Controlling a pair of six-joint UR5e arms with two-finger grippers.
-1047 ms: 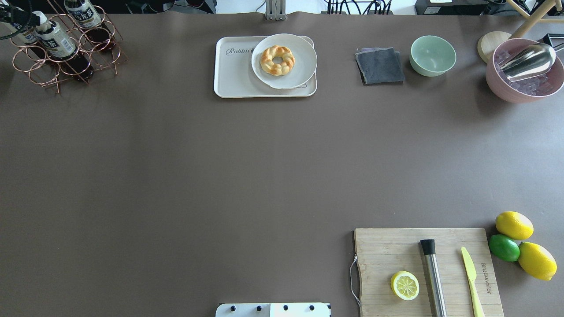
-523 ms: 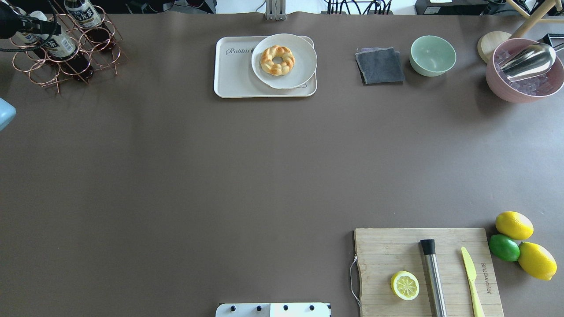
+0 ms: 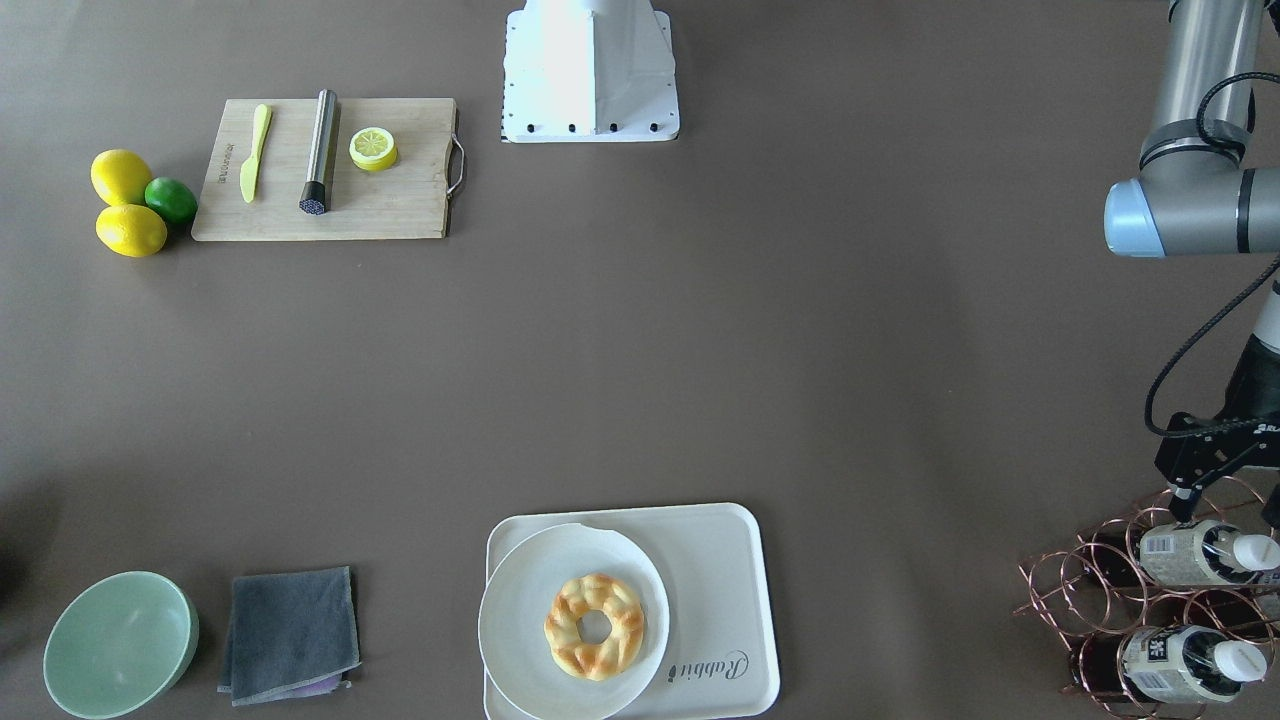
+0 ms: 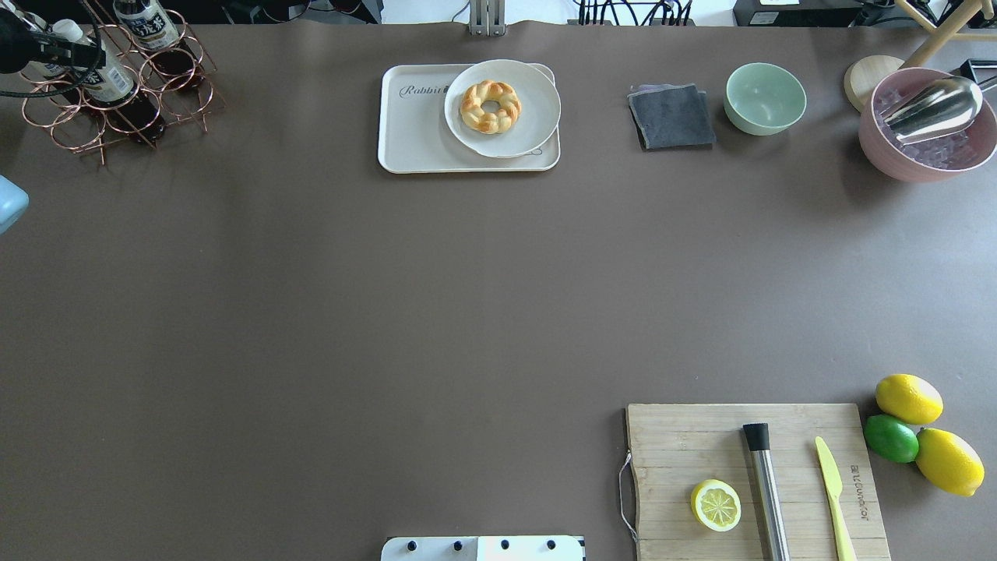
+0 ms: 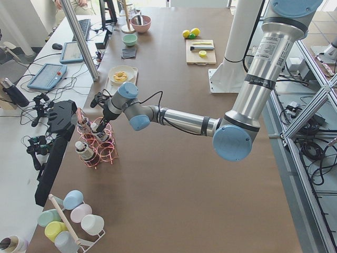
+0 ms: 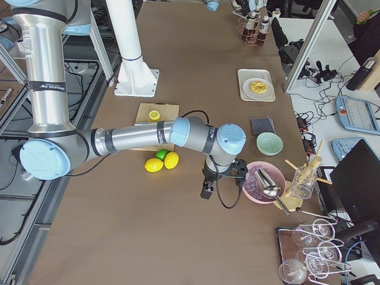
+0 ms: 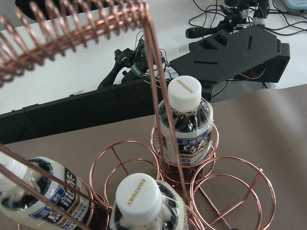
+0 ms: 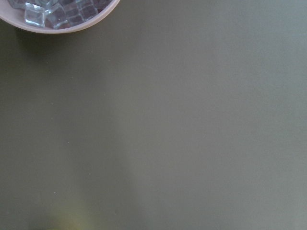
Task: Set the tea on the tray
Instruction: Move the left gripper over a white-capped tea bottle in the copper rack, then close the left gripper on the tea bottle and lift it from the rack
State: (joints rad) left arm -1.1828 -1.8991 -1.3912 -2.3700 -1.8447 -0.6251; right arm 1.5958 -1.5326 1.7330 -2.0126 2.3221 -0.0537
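I expect the tea bottle to slide out and leave the rack behind when I lift the bottle's cap, because the rack's copper rings are open on top.
Several tea bottles with white caps lie in a copper wire rack at the table's far left corner. One tea bottle lies right under my left gripper, which hangs open just above the rack, apart from the bottle. The left wrist view looks down on a tea bottle with two more beside it; no fingers show there. The cream tray sits at the far middle, a white plate with a doughnut on it. My right gripper hovers open beside the pink bowl.
The pink ice bowl with a metal scoop, a green bowl and a grey cloth line the far right. A cutting board with a lemon half, muddler and knife, plus lemons and a lime, sits near right.
My left gripper has slid a little further in over the rack's bottles, and the arm's pale blue elbow has come into the overhead view's left edge.
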